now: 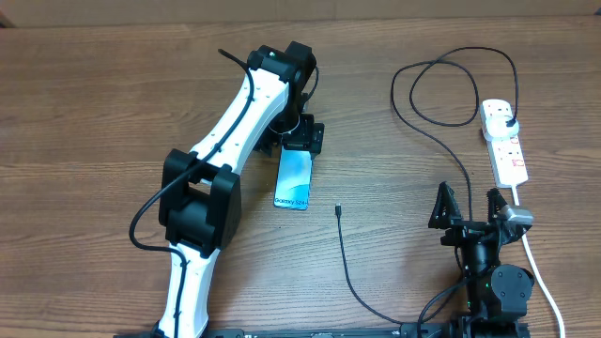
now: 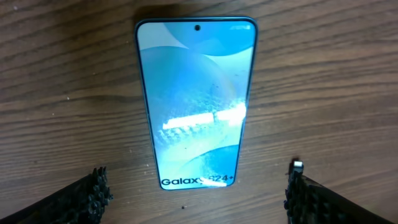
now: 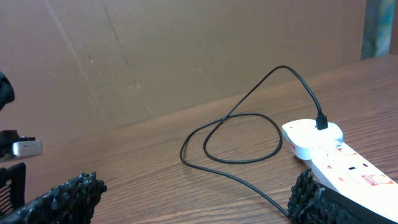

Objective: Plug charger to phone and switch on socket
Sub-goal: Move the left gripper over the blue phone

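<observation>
My left gripper is tilted over the phone's far end (image 2: 196, 28), so next I turn it to point more steeply downward and bring it down around the phone's middle (image 1: 296, 169).
The phone (image 1: 293, 180) lies flat, screen up, in the middle of the table; its light blue "Galaxy S24+" screen fills the left wrist view (image 2: 196, 102). My left gripper (image 1: 302, 146) hovers at the phone's far end, open and empty (image 2: 199, 202). The charger cable (image 1: 441, 131) loops from its black plug in the socket (image 1: 505, 141) past my right gripper; its connector tip (image 1: 336, 210) lies loose right of the phone. My right gripper (image 1: 468, 208) is open and empty (image 3: 193, 205), with the cable (image 3: 236, 134) and the socket (image 3: 339, 158) ahead of it.
The socket's white cord (image 1: 540, 272) runs down the right side toward the table's front edge. A brown cardboard wall (image 3: 155, 56) stands behind the table. The cable's lower stretch (image 1: 352, 277) curves across the front middle of the table.
</observation>
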